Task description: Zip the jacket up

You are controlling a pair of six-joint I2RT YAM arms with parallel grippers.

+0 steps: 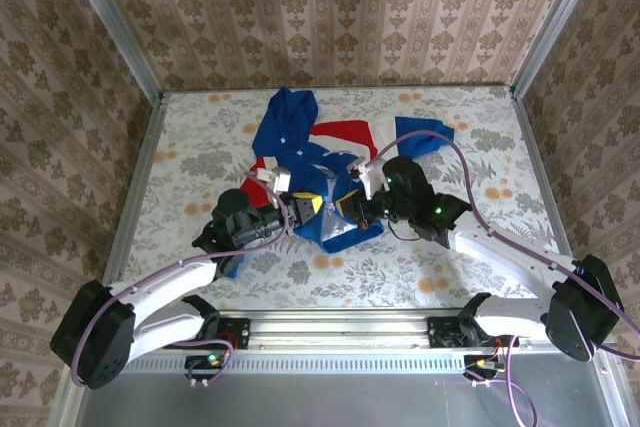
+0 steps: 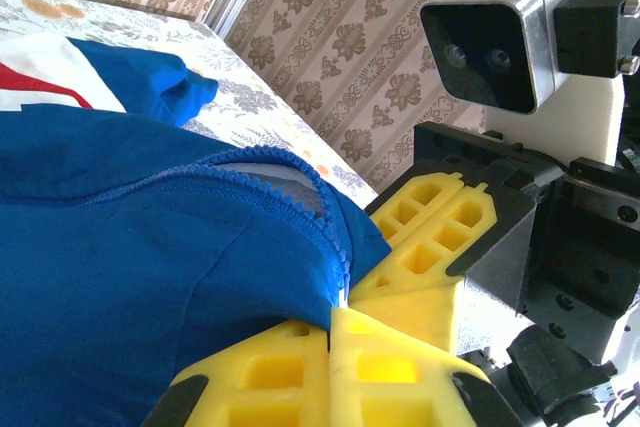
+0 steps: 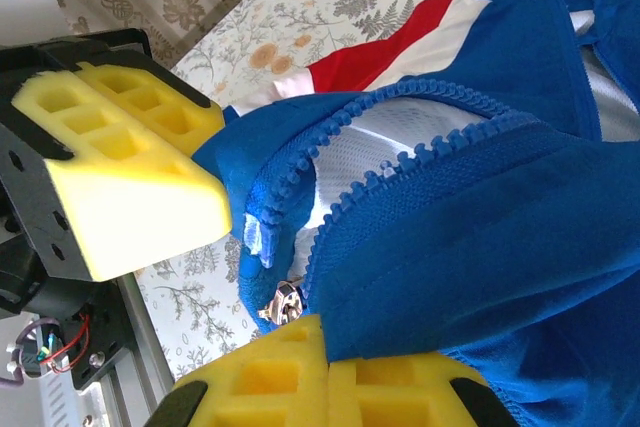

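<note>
The pale end tab (image 3: 256,237) is off to one side of the silver zipper slider (image 3: 286,302). Next, my left gripper moves back and brings the tab in line with the slider.
The blue jacket (image 1: 300,137) lies crumpled mid-table, its red-and-white band (image 1: 345,133) showing and its front open. My left gripper (image 1: 303,207) is shut on one side of the bottom hem, and blue cloth (image 2: 150,277) runs into the closed yellow fingers (image 2: 390,367). My right gripper (image 1: 352,205) is shut on the other side of the hem (image 3: 470,277), just beside the silver zipper slider (image 3: 283,304). The two rows of zipper teeth (image 3: 420,147) stand apart over white mesh lining. The left gripper's fingers (image 3: 120,167) hold the opposite tape with its pale end tab (image 3: 250,237).
A floral cloth (image 1: 480,147) covers the table, with patterned walls on three sides and a metal rail (image 1: 340,332) at the near edge. The right arm's wrist camera (image 2: 490,37) sits close above my right gripper. The two grippers are almost touching.
</note>
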